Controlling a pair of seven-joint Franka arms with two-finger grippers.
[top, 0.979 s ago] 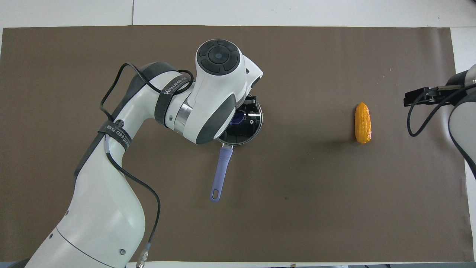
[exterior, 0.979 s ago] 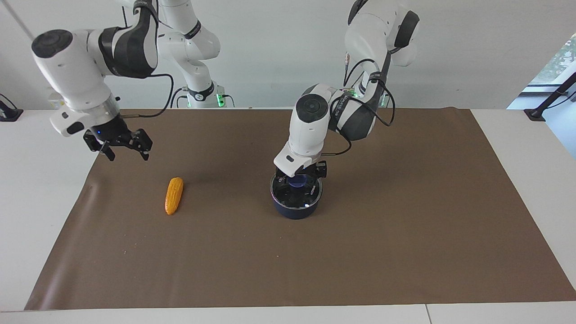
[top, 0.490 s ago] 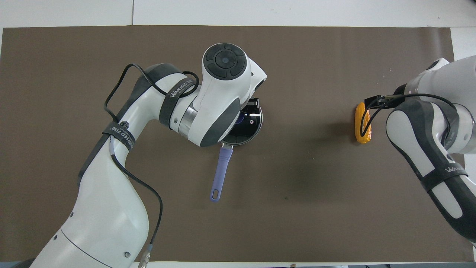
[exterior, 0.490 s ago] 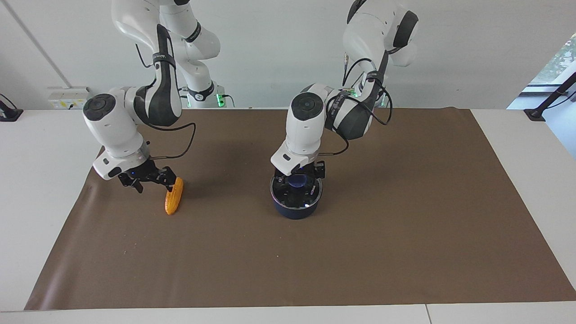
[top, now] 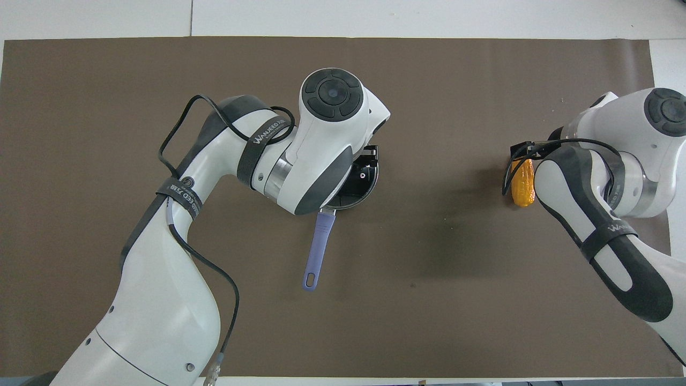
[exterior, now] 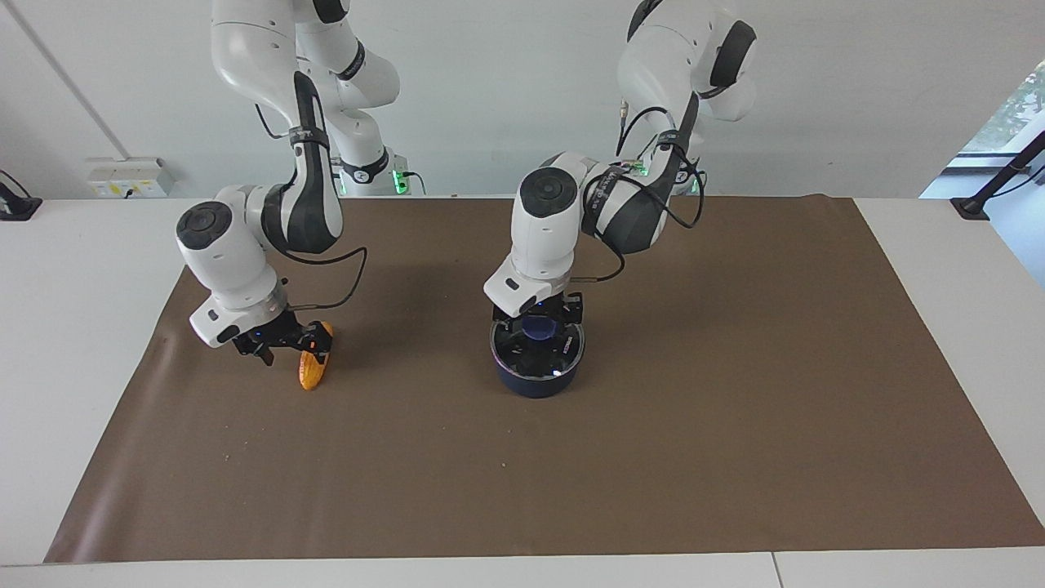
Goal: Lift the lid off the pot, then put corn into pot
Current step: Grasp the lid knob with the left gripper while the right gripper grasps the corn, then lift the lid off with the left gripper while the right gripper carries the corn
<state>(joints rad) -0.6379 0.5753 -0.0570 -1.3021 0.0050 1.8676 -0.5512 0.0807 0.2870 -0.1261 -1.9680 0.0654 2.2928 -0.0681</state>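
I expect to find an empty pot [top: 348, 203] when I take the lid off, because only plain black can be seen through the glass lid [top: 362, 183].
The pot [exterior: 535, 380] stands mid-table on the brown mat with the glass lid [exterior: 522, 356] on it; its blue handle [top: 317, 247] points toward the robots. My left gripper [exterior: 539, 317] is low over the lid, open, with a finger on each side of the blue knob [exterior: 539, 329]. In the overhead view the left arm hides most of the lid [top: 363, 181]. The corn [exterior: 311, 369] lies on the mat toward the right arm's end. My right gripper [exterior: 291, 349] is down at the corn's far end, open, fingers astride it. The corn also shows in the overhead view [top: 523, 185].
The brown mat [exterior: 735, 408] covers most of the white table [exterior: 73, 343]. Nothing else stands on it. Both arms' cables hang close above the mat near their wrists.
My right arm swung in and came down onto the corn's far end. My left gripper stayed over the lid, shifting slightly toward the robots. Lid and corn have not moved.
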